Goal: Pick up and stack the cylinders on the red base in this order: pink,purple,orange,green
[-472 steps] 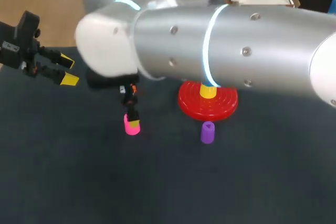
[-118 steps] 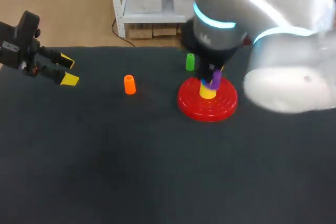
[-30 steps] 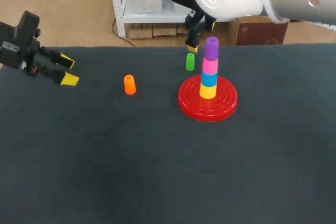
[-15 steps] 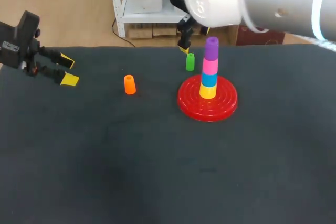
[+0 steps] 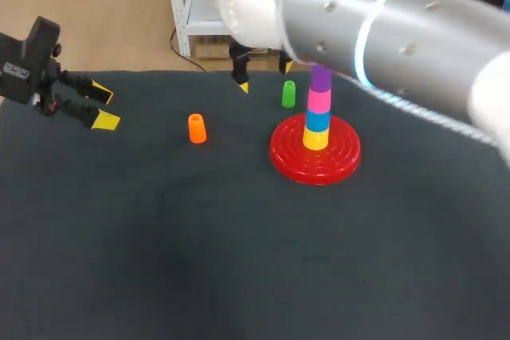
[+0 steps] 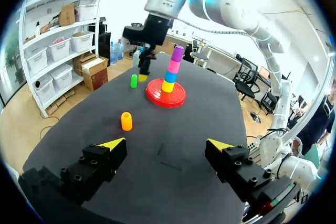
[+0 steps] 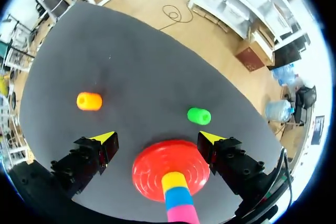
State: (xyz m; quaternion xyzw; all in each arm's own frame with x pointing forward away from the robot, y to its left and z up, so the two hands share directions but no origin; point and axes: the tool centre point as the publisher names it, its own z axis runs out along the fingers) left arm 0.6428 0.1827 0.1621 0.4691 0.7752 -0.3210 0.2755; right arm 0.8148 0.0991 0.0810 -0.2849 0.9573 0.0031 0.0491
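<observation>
The orange cylinder [image 5: 197,128] should slide partway over the purple cylinder when the robot lowers it, because the stacked pink cylinder [image 5: 319,101] looks shorter than the orange one.
The red base [image 5: 335,161] carries a stack of yellow, blue, pink [image 5: 319,101] and purple [image 5: 321,79] cylinders. The green cylinder [image 5: 288,94] stands just behind and left of the base. Further left, the orange cylinder [image 5: 196,128] stands alone. My right gripper [image 5: 264,76] hangs open and empty above the table's far edge, left of the stack. In the right wrist view that gripper [image 7: 157,138] is open above the base [image 7: 149,174], with orange [image 7: 89,100] and green [image 7: 199,115] ahead. My left gripper [image 5: 103,107] is open and empty at the far left.
In the left wrist view the open left gripper [image 6: 166,144] looks across the dark table [image 6: 173,145] at the orange cylinder [image 6: 126,121], the green cylinder [image 6: 134,81] and the stack on the base [image 6: 157,95]. My right arm [image 5: 382,29] spans the far right of the table.
My right gripper has swung left, from beside the top of the stack past the green cylinder, staying open and empty. The left arm has not moved.
</observation>
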